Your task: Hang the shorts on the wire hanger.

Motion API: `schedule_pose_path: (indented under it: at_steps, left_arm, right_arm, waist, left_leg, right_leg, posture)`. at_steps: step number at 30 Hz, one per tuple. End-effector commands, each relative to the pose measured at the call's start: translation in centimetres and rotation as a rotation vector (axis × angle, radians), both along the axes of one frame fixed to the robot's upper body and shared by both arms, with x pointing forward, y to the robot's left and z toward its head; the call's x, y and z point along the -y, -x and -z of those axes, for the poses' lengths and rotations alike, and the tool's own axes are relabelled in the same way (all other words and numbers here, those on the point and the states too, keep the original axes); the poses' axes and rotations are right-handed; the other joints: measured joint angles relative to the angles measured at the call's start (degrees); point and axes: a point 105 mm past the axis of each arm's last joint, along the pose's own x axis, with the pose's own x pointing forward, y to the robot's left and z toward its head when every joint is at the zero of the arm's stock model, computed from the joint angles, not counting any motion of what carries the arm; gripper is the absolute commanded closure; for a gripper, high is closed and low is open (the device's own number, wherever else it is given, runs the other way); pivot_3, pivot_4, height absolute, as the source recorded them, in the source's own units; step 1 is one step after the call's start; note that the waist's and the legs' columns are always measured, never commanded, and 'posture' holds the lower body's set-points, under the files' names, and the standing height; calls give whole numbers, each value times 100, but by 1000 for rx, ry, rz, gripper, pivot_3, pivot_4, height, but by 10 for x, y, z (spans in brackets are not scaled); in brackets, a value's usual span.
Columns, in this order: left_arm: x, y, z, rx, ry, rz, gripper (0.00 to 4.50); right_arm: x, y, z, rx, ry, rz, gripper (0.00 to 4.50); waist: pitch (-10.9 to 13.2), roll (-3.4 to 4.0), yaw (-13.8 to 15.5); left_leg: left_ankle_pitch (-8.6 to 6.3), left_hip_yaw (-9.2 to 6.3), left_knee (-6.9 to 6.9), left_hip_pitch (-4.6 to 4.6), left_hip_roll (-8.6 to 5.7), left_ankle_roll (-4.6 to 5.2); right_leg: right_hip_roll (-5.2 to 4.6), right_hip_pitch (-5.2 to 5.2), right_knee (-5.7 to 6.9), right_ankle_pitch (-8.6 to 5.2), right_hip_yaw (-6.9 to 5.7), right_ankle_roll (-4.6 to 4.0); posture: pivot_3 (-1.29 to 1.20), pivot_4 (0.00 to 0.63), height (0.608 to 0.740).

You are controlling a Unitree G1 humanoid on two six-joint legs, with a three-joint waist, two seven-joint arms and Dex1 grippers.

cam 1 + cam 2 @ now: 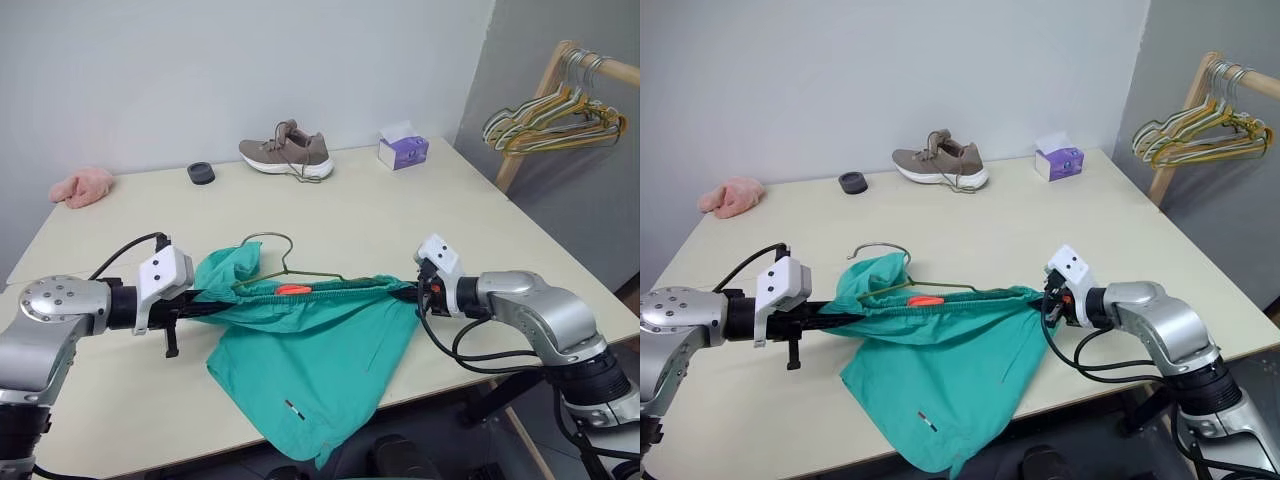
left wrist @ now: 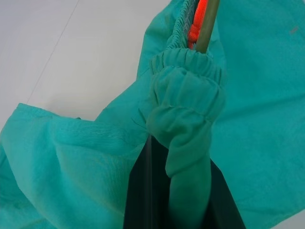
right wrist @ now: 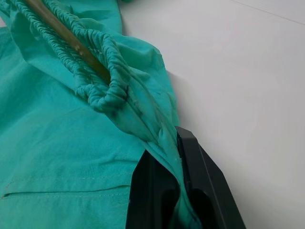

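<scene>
The cloth past the gathered waistband is pinched in my right gripper, so that gripper should open, move in and grab both waistband edges together at the end of the hanger bar.
The teal-green shorts are stretched by their gathered waistband between my two grippers just above the table, one leg drooping over the front edge, the other folded back behind the waistband at the left. My left gripper is shut on the waistband's left end, and my right gripper is shut on its right end. The wire hanger runs along the waistband, its hook standing up behind, its bar lying inside the gathered hem. An orange drawstring tip shows mid-waist. In the wrist views the fabric is pinched between each pair of black fingers.
On the beige table at the back lie a pink cloth, a small black disc, a grey-brown shoe and a purple tissue box. A wooden rack with several hangers stands at the far right.
</scene>
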Motion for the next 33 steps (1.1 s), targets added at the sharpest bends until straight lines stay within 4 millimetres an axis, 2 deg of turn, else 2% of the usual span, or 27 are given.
schedule_pose_path:
  at_steps: [1, 5, 9, 16, 20, 24, 27, 30, 33]
  left_arm:
    - [-26, -3, -1, 9, -108, -74, 4500]
    - [-26, -4, 1, 8, -119, -68, 4500]
    - [-20, -6, 5, 11, -126, -42, 4500]
    - [4, -11, 8, 15, -48, -2, 4500]
    - [16, -11, 9, 7, -7, 18, 4500]
    - [22, -8, 13, -12, 19, 36, 4500]
    - [26, -8, 12, -16, 42, 38, 4500]
    - [28, -9, 12, -15, 53, 39, 4500]
    - [30, -10, 11, -16, 58, 46, 4500]
  right_arm:
    - [20, -9, -18, 107, 83, 42, 4482]
    - [10, -3, -22, 142, 103, -20, 4482]
    - [-10, 5, -23, 211, 142, -131, 4482]
    - [-48, 20, -37, 277, 109, -299, 4482]
    - [-56, 22, -45, 294, 89, -326, 3579]
    - [-56, 22, -55, 348, 86, -324, 2198]
    - [-47, 19, -53, 369, 138, -300, 1123]
    - [-35, 19, -40, 354, 202, -298, 1123]
    - [-35, 21, -30, 335, 227, -315, 1123]
  waist:
    - [0, -1, 3]
    - [0, -1, 2]
    - [0, -1, -2]
    - [-1, -2, -4]
    - [-2, -4, -5]
    - [-5, -7, -5]
    - [-4, -7, -7]
    - [-6, -9, -9]
    - [-6, -10, -13]
  left_leg:
    - [0, 0, 0, 0, 0, 0]
    - [0, 0, 0, 0, 0, 0]
    - [0, 0, 0, 0, 1, 0]
    - [0, -1, 2, 0, 1, 0]
    - [0, -1, 1, 0, 0, 0]
    - [0, -2, 1, -1, 0, 0]
    - [0, -2, 2, -1, 0, 0]
    - [0, -2, 4, -1, -1, 0]
    - [0, -3, 3, 0, 0, 0]
  right_leg:
    - [0, 0, -1, 0, 0, 0]
    - [0, 0, -1, 0, 0, 0]
    - [0, 0, -1, -2, -1, 3]
    - [0, 0, 0, -2, -2, 3]
    - [-2, 0, -1, 0, -2, 0]
    - [-2, 0, -1, 0, -3, 0]
    - [-2, 0, 0, 0, -3, 0]
    - [-2, 0, -1, 0, -3, 0]
    - [-2, 2, -1, -1, -6, 1]
  posture:
    - [-241, 0, 740]
    - [-245, 0, 740]
    - [-247, 0, 740]
    - [-251, 0, 740]
    - [-252, 0, 740]
    - [-254, 0, 740]
    - [-264, 0, 740]
    - [-271, 0, 740]
    - [-276, 0, 740]
